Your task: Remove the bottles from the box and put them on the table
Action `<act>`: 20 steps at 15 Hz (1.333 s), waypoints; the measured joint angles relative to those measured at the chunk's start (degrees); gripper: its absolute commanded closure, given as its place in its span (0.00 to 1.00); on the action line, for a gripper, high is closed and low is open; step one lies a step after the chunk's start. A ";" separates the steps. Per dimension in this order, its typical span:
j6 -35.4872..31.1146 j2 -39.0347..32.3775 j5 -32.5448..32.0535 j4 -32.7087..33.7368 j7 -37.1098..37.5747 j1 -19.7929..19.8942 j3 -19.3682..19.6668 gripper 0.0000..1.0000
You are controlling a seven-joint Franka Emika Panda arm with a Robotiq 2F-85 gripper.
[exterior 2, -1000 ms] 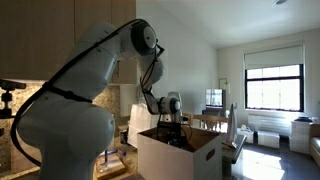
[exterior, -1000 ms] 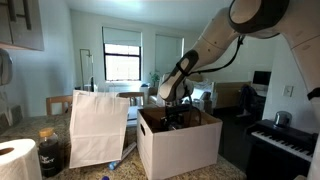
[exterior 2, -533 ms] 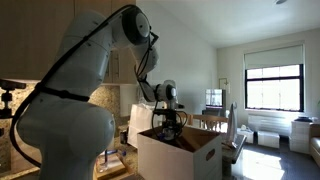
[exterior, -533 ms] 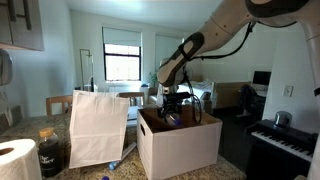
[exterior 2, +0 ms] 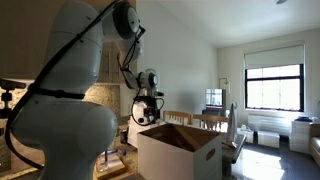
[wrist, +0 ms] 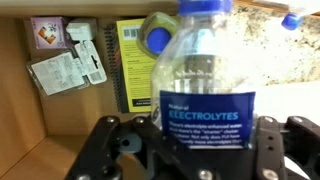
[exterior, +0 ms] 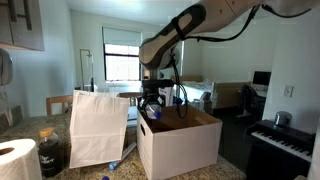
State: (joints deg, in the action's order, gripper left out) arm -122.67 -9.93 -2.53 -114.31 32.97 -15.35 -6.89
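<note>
The clear bottle is hanging over the box's rim (exterior: 145,124). My gripper will keep moving it away from the box and down to the shallow cardboard tray (exterior: 128,169) next to the box, then let it go there.
My gripper (wrist: 205,152) is shut on a clear bottle (wrist: 205,85) with a blue label and blue cap, its fingers (wrist: 100,150) pressed against the bottle's two sides. In both exterior views the gripper (exterior: 150,106) (exterior 2: 147,110) hangs with this bottle above the box's rim, at the side toward the paper bag. The white box (exterior: 180,146) (exterior 2: 180,152) stands open on the speckled table (exterior: 120,168). Its brown inside (wrist: 30,125) shows in the wrist view, with another blue-capped bottle (wrist: 155,37) standing there.
A tall white paper bag (exterior: 98,127) stands close beside the box. A paper towel roll (exterior: 18,160) and a dark jar (exterior: 50,152) sit further along. A black piano keyboard (exterior: 285,140) lies past the box. Papers (wrist: 68,58) and a yellow booklet (wrist: 130,60) lie inside the box.
The gripper has risen out of the box with the bottle in its grip and moved sideways toward the paper bag side.
</note>
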 measured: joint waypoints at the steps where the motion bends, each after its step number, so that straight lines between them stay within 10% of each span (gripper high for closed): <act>1: 0.51 0.57 0.00 0.38 2.10 -0.89 -0.90 0.55; 10: 4.75 -7.13 -2.36 2.65 9.72 -7.22 -5.77 0.64; 20: 25.09 -27.21 -2.80 14.38 7.87 -14.09 -5.79 0.58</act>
State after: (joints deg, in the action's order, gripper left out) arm -97.57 -37.14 -5.33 -99.93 40.84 -29.44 -12.68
